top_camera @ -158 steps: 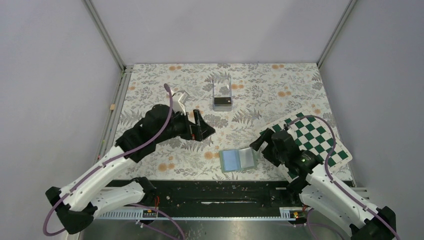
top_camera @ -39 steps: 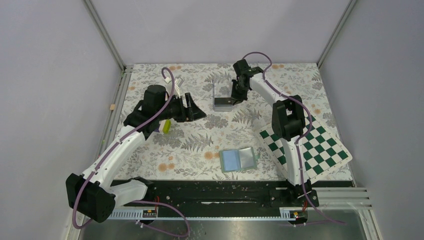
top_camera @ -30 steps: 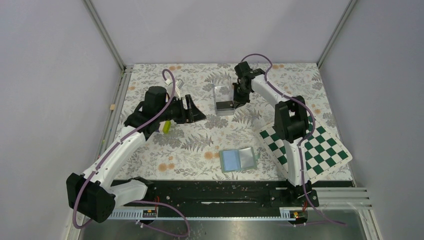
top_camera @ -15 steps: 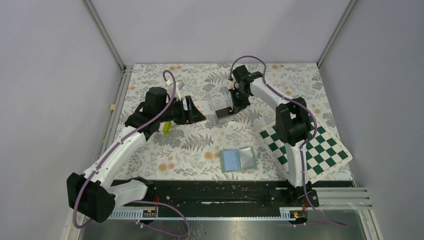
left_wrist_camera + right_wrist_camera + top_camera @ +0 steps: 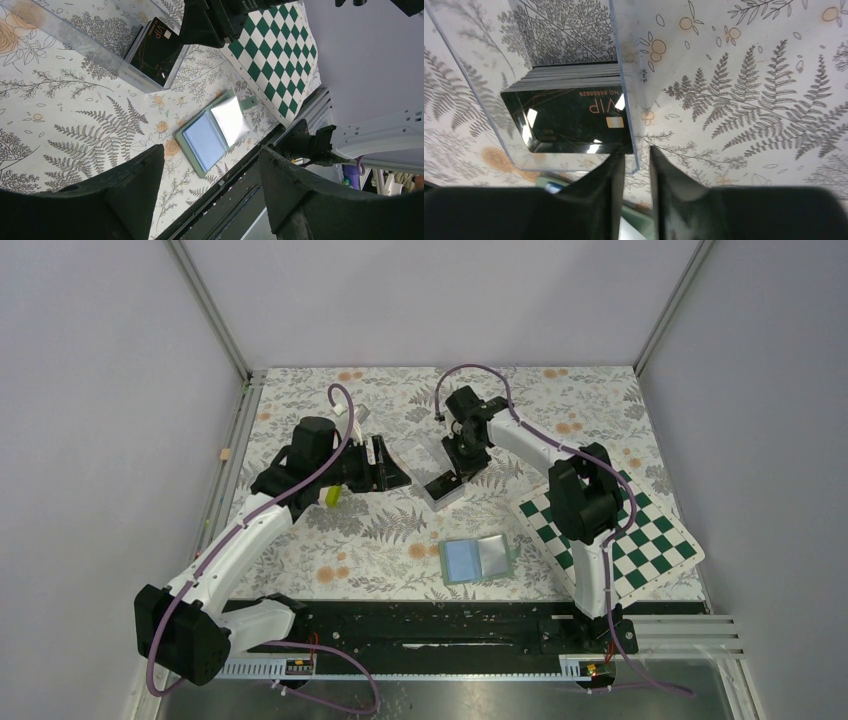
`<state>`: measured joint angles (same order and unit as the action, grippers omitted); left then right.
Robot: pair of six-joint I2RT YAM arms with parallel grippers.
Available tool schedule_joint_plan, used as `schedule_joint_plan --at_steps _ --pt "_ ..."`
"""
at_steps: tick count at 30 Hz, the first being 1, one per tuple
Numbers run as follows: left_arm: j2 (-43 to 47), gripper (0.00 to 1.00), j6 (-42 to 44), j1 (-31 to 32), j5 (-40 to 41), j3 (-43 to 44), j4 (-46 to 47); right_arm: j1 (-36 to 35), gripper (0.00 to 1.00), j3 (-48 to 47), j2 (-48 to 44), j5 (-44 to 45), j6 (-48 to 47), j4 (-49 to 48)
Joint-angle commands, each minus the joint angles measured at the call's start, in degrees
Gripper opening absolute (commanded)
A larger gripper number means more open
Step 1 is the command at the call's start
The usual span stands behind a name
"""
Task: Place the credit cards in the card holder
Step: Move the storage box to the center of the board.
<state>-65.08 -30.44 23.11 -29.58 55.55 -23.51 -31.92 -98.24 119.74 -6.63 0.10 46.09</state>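
The clear box is at a slant and has the robot's right gripper at its side [image 5: 626, 100], so the robot needs to turn the box straight and hold its end [image 5: 566, 169] by the cards.
The credit cards [image 5: 441, 484] are a stack of black cards lying in a clear acrylic box [image 5: 412, 455], the top one marked VIP [image 5: 569, 122]. My right gripper [image 5: 455, 468] stands over the box's near right corner. Its jaws [image 5: 636, 152] straddle the box's side wall [image 5: 624, 75] with a thin gap on each side, so they are slightly open. The card holder [image 5: 478, 559] lies open and flat near the front, showing pale blue-grey pockets [image 5: 215, 132]. My left gripper [image 5: 393, 465] hovers open and empty just left of the box [image 5: 75, 42], with the cards [image 5: 156, 51] ahead of it.
A green-and-white chequered board [image 5: 625, 525] lies at the right, partly under the right arm. A small yellow-green object [image 5: 331, 494] sits under the left arm. The black front rail [image 5: 420, 625] runs along the near edge of the floral mat.
The right gripper has dragged the clear box with its cards nearer and to the left, turning it diagonal, and its jaws have loosened on the wall. The left arm has moved a little and come lower.
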Motion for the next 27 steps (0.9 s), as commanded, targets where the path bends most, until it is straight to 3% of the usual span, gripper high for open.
schedule_joint_plan --at_steps 1,4,9,21,25,27 --pt "1.51 0.69 0.87 -0.26 -0.45 -0.25 1.85 0.06 0.46 1.07 -5.88 2.35 4.05 -1.13" --pt "1.68 0.69 0.82 -0.26 -0.55 -0.56 2.04 0.02 0.65 4.38 -9.82 0.83 10.27 -4.26" --pt "2.19 0.70 0.40 -0.26 -0.88 -1.35 2.61 0.02 0.76 10.51 -15.43 -2.07 22.70 -10.04" --pt "5.50 0.70 -0.67 -0.26 -1.02 -5.00 3.96 0.03 0.77 12.00 -10.75 -0.86 36.42 -7.84" --pt "6.22 0.71 -0.71 -0.26 -0.94 -5.96 4.00 -0.11 0.73 11.14 -7.69 -1.27 37.24 -7.28" --pt "6.55 0.70 -0.73 -0.26 -0.95 -6.29 4.00 -0.13 0.65 11.06 -6.21 -1.48 37.13 -7.08"
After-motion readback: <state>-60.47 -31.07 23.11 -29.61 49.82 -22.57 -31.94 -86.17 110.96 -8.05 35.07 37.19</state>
